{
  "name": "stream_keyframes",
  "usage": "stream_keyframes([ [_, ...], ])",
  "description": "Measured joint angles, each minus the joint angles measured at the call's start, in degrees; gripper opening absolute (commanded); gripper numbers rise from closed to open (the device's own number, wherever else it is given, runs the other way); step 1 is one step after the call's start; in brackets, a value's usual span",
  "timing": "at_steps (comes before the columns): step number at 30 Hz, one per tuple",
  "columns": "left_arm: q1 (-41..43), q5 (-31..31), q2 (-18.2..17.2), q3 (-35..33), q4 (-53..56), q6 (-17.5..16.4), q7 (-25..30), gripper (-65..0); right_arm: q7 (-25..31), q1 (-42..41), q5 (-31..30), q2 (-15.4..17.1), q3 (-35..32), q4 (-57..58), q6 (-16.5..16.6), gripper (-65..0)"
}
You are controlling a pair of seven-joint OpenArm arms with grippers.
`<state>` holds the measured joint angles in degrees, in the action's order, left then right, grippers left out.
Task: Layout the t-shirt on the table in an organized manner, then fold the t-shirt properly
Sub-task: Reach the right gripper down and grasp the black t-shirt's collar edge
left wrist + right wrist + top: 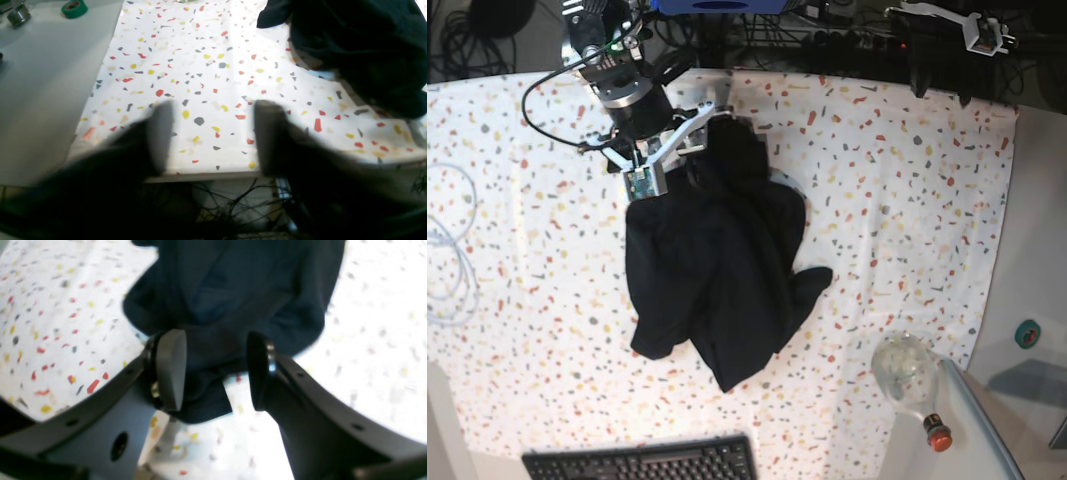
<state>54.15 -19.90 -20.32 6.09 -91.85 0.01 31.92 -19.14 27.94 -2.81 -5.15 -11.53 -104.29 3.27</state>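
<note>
The black t-shirt (712, 265) will open into a long drape with its end trailing when I lift it, because it lies in loose, overlapping folds (762, 225).
The black t-shirt (717, 270) lies crumpled in a heap on the speckled table (907, 180), left of centre. My right gripper (695, 132) is at the shirt's far edge. In the right wrist view this gripper (215, 370) is open, its jaws standing on either side of a bunched fold of the shirt (227, 300). My left gripper (213, 136) is open and empty, high over the table's edge (200, 176). The shirt (367, 50) lies off to its upper right, apart from it. The left arm (947, 40) shows at the far right edge of the table.
A plain grey side surface (43, 83) holds a green tape roll (74, 8) and a metal cup (18, 15). A clear bottle (907, 370) with a red cap, a black keyboard (642, 462) and a white cable (447, 250) lie around the shirt. Cables (233, 200) hang below the table's edge.
</note>
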Motion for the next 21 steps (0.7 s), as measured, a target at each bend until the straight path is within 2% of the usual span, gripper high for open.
stream_keyframes([
  [2, -0.39, -6.1, -0.09, 0.0, -0.17, 0.0, -0.02, -15.0, -3.19, -1.44, -5.75, -0.87, 0.83, 0.07, -1.18, -36.0],
  [5, -2.23, -15.45, -0.92, 0.26, -0.09, 0.22, -0.17, -15.0, -5.68, -6.03, -12.72, -0.87, 1.05, 1.55, -3.08, -36.0],
  [10, -1.9, -16.76, -3.08, -0.11, -0.13, 0.35, -0.04, -15.0, -8.02, -9.33, -15.96, -0.24, 1.38, 5.88, -4.46, -36.0],
  [13, -1.92, -16.61, -2.91, -0.02, -0.13, 0.35, -0.07, -15.0, -7.76, -10.36, -17.75, -1.01, 4.81, 8.09, -9.94, -35.9],
  [17, -1.92, -16.61, -2.91, 0.09, 0.04, 0.17, -0.04, -15.0, -7.69, -11.04, -23.34, 0.39, 7.04, 9.99, -10.38, -35.9],
  [21, -3.48, -16.61, -2.91, -0.46, 0.28, 0.17, -0.52, -15.0, -7.91, -13.75, -24.24, -0.11, 6.78, 13.92, -10.29, -35.9],
])
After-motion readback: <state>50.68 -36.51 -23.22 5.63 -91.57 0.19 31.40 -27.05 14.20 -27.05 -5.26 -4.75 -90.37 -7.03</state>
